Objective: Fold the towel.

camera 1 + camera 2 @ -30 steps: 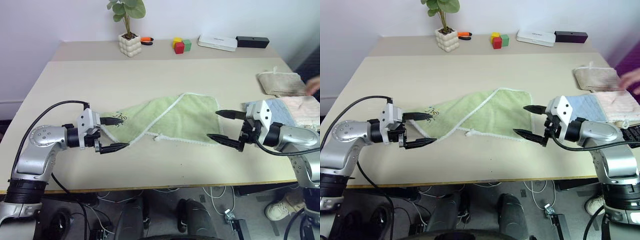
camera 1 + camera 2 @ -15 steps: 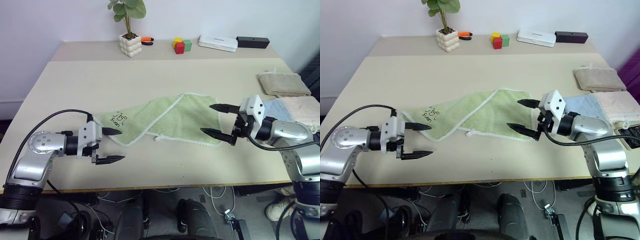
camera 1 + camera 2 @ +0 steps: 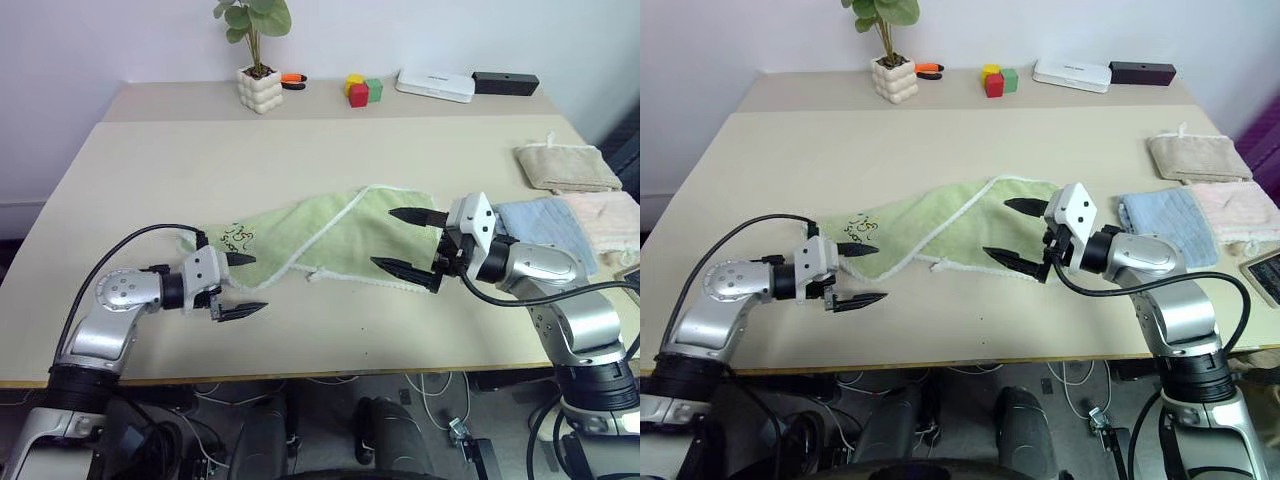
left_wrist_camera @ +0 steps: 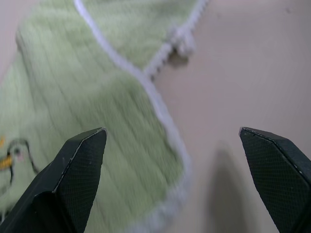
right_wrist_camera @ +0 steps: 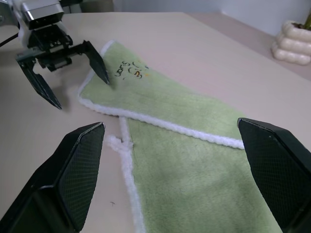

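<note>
The light green towel [image 3: 380, 235] will drop open into a wide hanging sheet when I lift its corners, because white edging [image 3: 323, 231] runs diagonally across the towel.
The light green towel [image 3: 335, 232] lies crumpled along a diagonal in the middle of the table [image 3: 300, 150], its white edging crossing itself near the front. A small dark embroidered mark [image 3: 238, 237] sits by its left corner. My left gripper [image 3: 250, 283] is open at that left corner, one finger over the cloth edge and the other over bare table. In the left wrist view the towel [image 4: 92, 92] lies between and beyond the fingers [image 4: 73, 170]. My right gripper [image 3: 383, 238] is open over the towel's right end with nothing in it.
Folded towels lie at the right: beige [image 3: 566, 167], light blue [image 3: 545, 222], pink [image 3: 612, 215]. Along the back stand a potted plant [image 3: 260, 88], an orange tool [image 3: 293, 79], coloured blocks [image 3: 364, 90], a white box [image 3: 435, 85] and a black box [image 3: 505, 83].
My left gripper has sunk and shifted right, toward the towel's left corner. My right gripper has moved left, out over the towel's right end. A person's hand at the right edge is gone.
</note>
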`<act>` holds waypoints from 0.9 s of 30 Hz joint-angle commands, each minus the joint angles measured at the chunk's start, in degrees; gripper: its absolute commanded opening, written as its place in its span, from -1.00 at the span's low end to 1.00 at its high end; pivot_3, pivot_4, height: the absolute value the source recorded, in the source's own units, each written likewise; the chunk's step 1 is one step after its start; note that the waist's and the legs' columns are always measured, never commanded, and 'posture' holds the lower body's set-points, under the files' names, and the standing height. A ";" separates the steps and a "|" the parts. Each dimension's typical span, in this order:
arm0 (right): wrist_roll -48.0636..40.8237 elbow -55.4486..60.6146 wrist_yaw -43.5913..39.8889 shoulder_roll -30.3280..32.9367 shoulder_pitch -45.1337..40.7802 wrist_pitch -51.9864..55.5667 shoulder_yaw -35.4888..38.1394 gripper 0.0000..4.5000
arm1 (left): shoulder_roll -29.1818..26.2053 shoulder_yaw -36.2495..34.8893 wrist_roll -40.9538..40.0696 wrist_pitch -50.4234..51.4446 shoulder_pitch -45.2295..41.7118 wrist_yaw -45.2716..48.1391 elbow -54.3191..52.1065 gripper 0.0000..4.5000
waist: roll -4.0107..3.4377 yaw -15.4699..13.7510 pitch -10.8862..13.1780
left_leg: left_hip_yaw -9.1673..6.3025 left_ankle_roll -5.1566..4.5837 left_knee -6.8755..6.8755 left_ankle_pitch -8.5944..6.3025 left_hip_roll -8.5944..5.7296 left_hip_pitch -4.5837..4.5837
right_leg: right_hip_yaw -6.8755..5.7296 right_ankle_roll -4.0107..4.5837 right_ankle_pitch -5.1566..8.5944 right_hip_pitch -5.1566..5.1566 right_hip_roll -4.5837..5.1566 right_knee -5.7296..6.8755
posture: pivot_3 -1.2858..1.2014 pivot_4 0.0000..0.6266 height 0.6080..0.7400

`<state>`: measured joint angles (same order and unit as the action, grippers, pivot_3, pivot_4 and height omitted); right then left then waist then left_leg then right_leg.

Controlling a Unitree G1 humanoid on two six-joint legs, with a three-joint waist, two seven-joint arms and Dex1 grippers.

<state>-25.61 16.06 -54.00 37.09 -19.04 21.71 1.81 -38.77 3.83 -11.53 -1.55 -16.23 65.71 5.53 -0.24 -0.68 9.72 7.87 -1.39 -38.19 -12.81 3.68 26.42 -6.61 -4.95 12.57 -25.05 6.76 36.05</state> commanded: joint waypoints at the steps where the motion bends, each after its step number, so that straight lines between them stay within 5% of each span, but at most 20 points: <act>1: -1.59 3.77 1.17 -0.25 -0.11 0.27 1.29 0.98 | -0.62 1.90 1.90 0.24 -0.17 0.24 -0.17 1.00 | 0.00 0.02 0.00 | 0.01 0.00 0.00 0.00 0.00 0.00 | 0.00 0.00 0.00 0.00 0.00 0.00 | 0.03 -0.52 1.00; 4: -1.69 4.35 1.91 -0.37 -0.01 0.62 1.00 0.98 | -1.51 2.52 2.48 0.28 0.06 0.79 0.71 1.00 | 0.00 0.05 0.00 | 0.00 0.00 0.00 0.00 0.01 0.00 | 0.00 0.00 0.00 -0.01 -0.01 0.00 | 0.03 -0.52 1.00; 7: -1.72 4.14 2.39 -0.45 0.96 -0.01 1.62 1.00 | -2.77 4.28 4.95 3.88 0.64 0.07 0.90 0.63 | 0.00 -0.05 -0.02 | -0.01 0.00 0.00 0.00 0.02 -0.01 | 0.00 0.01 0.00 0.00 0.00 0.00 | 0.03 -0.52 1.00; 14: -1.33 3.67 3.18 -0.90 1.16 -0.48 1.15 1.00 | -3.92 4.12 6.88 8.86 -0.15 -4.75 2.51 -0.89 | -0.04 -0.01 -0.06 | -0.06 0.04 0.00 0.02 0.04 -0.25 | 0.00 0.18 0.10 0.19 0.00 0.00 | 0.03 -0.52 1.00; 15: -1.21 3.34 3.16 -0.88 1.02 -0.66 1.15 1.00 | -4.05 3.99 7.06 8.78 -0.27 -5.36 2.92 -0.97 | -0.06 -0.01 -0.07 | -0.06 0.04 0.00 0.02 0.05 -0.26 | 0.00 0.18 0.10 0.20 0.00 0.00 | 0.03 -0.52 1.00; 27: 11.05 -11.73 8.29 -2.11 -6.02 -8.36 -2.56 1.00 | -3.90 -7.02 -3.23 10.57 -1.91 -7.04 2.06 -0.97 | -0.03 0.32 -0.05 | -0.01 0.04 0.04 0.02 0.05 -0.21 | 0.00 0.11 0.06 0.12 -0.01 0.02 | 0.03 -0.52 1.00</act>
<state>-18.15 6.99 -47.65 34.87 -22.68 15.70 -0.05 -41.40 0.37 -12.56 8.64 -16.91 59.18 8.22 -0.27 -0.36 9.67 7.88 -1.35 -38.15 -12.78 3.72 26.23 -6.60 -4.88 12.61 -24.95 6.75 36.08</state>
